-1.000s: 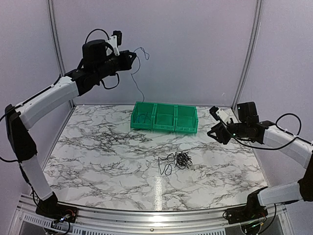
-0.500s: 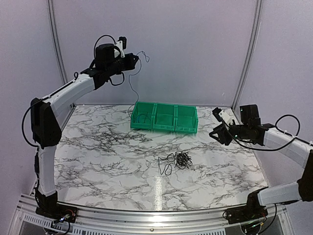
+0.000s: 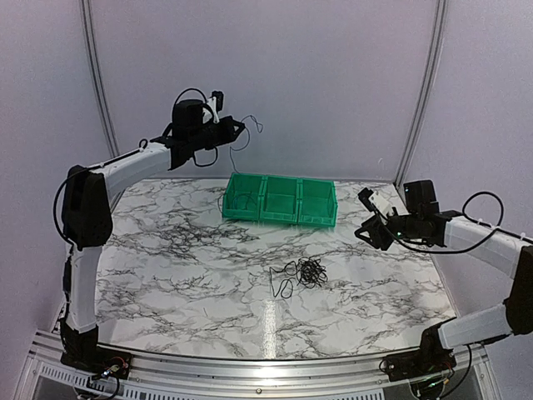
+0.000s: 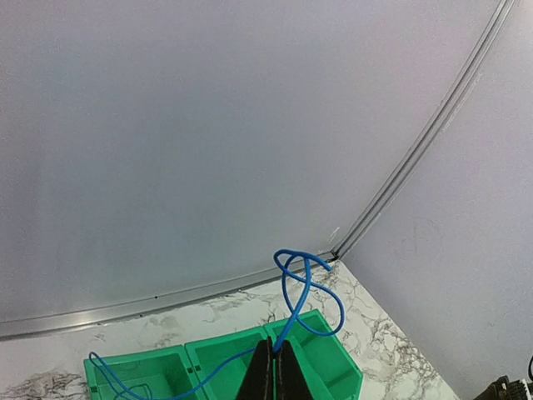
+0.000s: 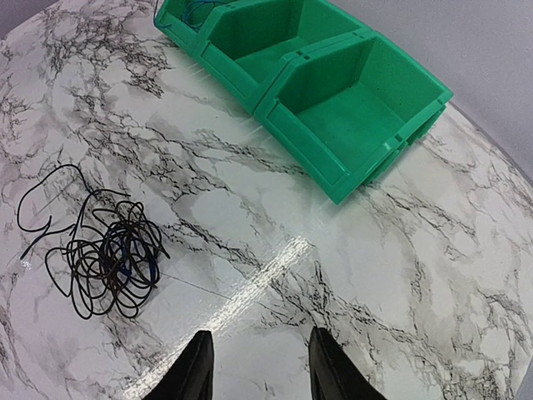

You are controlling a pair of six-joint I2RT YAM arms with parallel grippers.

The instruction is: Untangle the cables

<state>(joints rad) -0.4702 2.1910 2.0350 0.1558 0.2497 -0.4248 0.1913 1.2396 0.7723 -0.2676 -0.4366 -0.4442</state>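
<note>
My left gripper needs to raise the blue cable higher before lowering it into the bin (image 3: 243, 202), because a loop of the cable hangs over the green bin's outer rim (image 3: 221, 200).
A knotted clump of thin black cables (image 3: 304, 272) with a bit of blue in it lies in the middle of the marble table; the right wrist view shows the clump (image 5: 108, 250) ahead and to the left of my right gripper. A separate blue cable (image 4: 289, 312) is pinched in my left gripper (image 4: 272, 367), which is shut on it high above the green bins (image 3: 281, 201). Its free end curls past the fingertips, and the rest trails down into the leftmost bin (image 4: 133, 371). My right gripper (image 5: 258, 354) hovers open over bare table, holding nothing.
The three joined green bins (image 5: 333, 108) stand at the back of the table. Grey walls with metal rails enclose the back and sides. Bare marble surrounds the clump, and the right arm (image 3: 466, 233) reaches in from the right edge.
The left gripper has swung right and lower, toward the bins, keeping the blue cable in its grip. The right gripper has shifted only slightly.
</note>
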